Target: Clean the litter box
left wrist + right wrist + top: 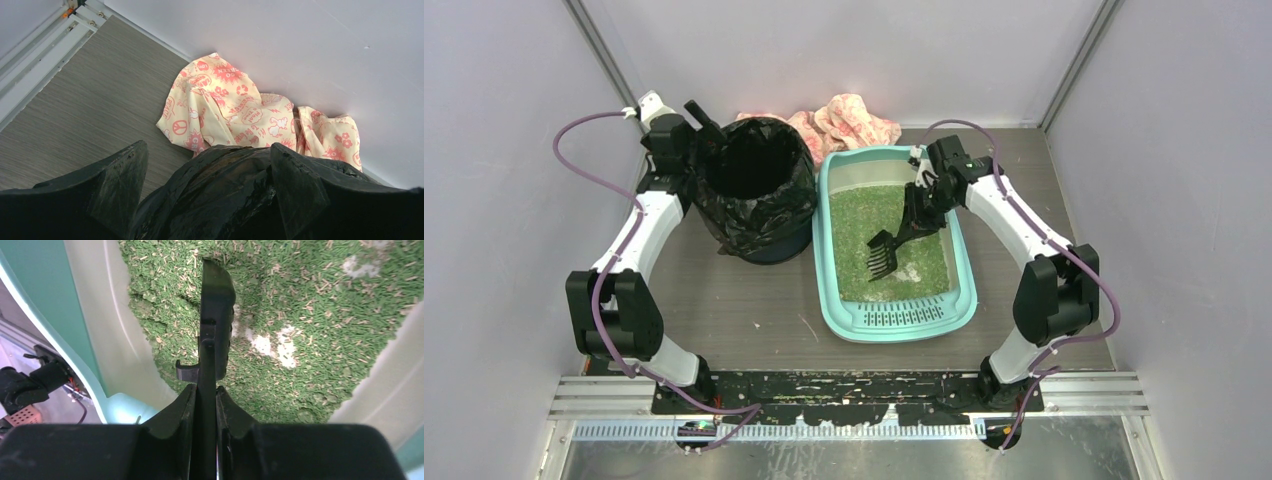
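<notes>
The scoop's slotted head tilts down into the green litter. I should use my right gripper to sweep it toward the litter box's side and make it level before I lift it.
The mint-teal litter box lies right of centre, filled with green litter. My right gripper hangs over its far half, shut on the handle of a black slotted scoop; the scoop's tines point down at the litter. In the right wrist view the scoop runs straight out from between the closed fingers of my right gripper, over litter with pale bare patches. My left gripper is at the left rim of the bin. It stands open, its fingers spread on either side of a bulge of black bag.
A round bin lined with a black bag stands just left of the litter box. A crumpled cream-and-red printed cloth lies against the back wall, also in the left wrist view. Walls close in on three sides.
</notes>
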Robot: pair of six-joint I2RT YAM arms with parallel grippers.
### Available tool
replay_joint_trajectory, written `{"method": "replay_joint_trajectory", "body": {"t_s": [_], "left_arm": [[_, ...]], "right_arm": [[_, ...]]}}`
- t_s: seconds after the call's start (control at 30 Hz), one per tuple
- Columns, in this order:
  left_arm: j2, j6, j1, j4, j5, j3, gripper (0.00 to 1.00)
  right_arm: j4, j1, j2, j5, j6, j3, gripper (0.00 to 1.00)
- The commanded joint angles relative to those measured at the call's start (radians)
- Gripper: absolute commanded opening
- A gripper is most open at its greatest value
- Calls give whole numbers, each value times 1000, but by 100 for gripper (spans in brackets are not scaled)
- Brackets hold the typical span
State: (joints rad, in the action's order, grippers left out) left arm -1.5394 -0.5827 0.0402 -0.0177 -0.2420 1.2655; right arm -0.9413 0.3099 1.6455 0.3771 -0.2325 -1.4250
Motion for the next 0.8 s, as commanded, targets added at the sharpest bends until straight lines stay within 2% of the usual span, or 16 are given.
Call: {"method": "replay_joint_trajectory", "body": {"t_s": [0.0,0.43,0.67,0.77], "left_arm": [[6,11,24,54,33,-5,90],[-2,13,24,52,41,7,90],[-11,17,24,42,62,12,90],[-18,16,24,37,64,15,90]], "right_arm": [[67,8,2,89,-20,53,1],[108,8,140,291,77,53,1],[271,-32,110,532,0,101,1],[309,-63,78,567,-38,109,1]]}}
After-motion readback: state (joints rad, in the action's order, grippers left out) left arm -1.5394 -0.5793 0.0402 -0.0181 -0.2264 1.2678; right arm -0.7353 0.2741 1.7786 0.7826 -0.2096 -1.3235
